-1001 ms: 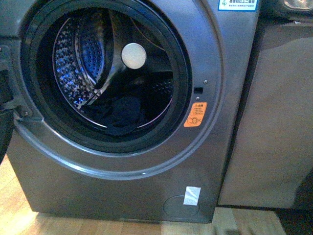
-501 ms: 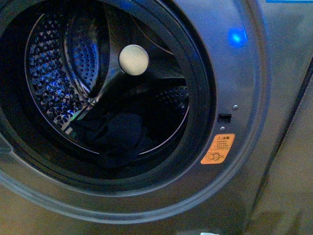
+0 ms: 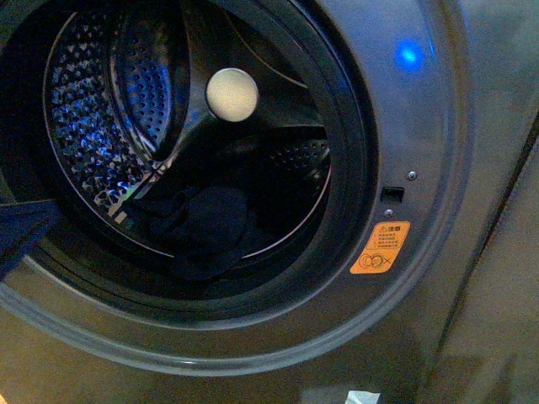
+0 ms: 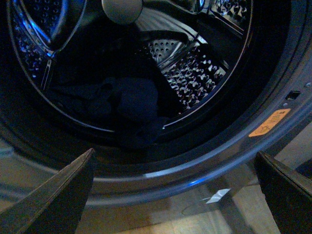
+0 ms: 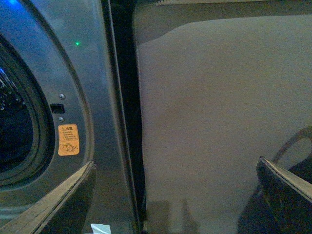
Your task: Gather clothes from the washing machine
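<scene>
The dark navy clothes [image 3: 209,225] lie in a joined heap across the drum's rim [image 3: 202,259], so I expect them to come out together and leave the drum empty when the robot pulls.
The grey washing machine [image 3: 438,151] fills the front view, its porthole open onto the perforated steel drum [image 3: 84,126]. The dark navy clothes [image 3: 198,231] lie in a heap at the drum's bottom. They also show in the left wrist view [image 4: 131,105]. My left gripper [image 4: 175,195] is open and empty, in front of the lower door rim [image 4: 195,170] and outside the drum. My right gripper [image 5: 175,195] is open and empty. It faces the dark gap between the machine's side [image 5: 92,73] and a beige panel, away from the porthole.
An orange warning sticker [image 3: 380,248] and a small blue light [image 3: 408,56] sit right of the porthole. A beige cabinet panel [image 5: 219,112] stands right of the machine. Wooden floor [image 4: 161,224] shows below. A dark shape [image 3: 21,236] juts in at the front view's left edge.
The view has closed in on the machine, so the porthole now looks much larger. A dark shape has come in at the left edge. The clothes have not moved.
</scene>
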### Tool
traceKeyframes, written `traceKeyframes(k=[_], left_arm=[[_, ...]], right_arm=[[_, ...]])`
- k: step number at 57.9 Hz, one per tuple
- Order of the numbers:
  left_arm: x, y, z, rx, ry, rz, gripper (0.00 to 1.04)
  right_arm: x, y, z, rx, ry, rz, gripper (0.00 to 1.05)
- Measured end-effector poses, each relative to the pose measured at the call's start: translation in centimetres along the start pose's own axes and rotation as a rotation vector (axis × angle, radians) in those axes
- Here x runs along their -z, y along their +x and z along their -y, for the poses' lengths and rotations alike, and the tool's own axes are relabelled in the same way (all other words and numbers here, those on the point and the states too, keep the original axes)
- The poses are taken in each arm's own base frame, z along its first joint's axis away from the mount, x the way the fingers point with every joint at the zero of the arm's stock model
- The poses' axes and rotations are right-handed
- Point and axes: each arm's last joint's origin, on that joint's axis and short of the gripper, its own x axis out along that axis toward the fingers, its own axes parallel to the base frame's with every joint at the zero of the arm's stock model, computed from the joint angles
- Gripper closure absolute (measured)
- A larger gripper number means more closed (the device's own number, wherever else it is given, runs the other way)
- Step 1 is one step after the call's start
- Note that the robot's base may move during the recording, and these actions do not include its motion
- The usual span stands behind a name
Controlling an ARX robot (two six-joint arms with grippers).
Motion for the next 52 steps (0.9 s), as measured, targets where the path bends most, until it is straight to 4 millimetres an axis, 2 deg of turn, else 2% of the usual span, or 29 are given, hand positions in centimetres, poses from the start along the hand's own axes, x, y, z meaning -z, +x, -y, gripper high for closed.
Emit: traceKeyframes(k=[18,24,30,40,52], left_arm=[[-1.0,8.7,0.0,0.025,0.088,-0.068,0.07],[-0.5,13.6,-0.4,0.030,0.110,-0.101,0.07],[0.5,16.8,-0.9,0.015,0.140,-0.147,0.07],[2.2,21.2,-1.8,-0.013,0.180,-0.221,0.07],[3.2,25.3,-2.8,-0.027,0.209,-0.273,0.07]], right_arm=[[0.0,0.0,0.0,0.000,0.000,0.000,0.07],[0.0,0.0,0.0,0.000,0.000,0.000,0.07],[0.0,0.0,0.0,0.000,0.000,0.000,0.07],[0.0,0.0,0.0,0.000,0.000,0.000,0.07],[0.0,0.0,0.0,0.000,0.000,0.000,0.07]])
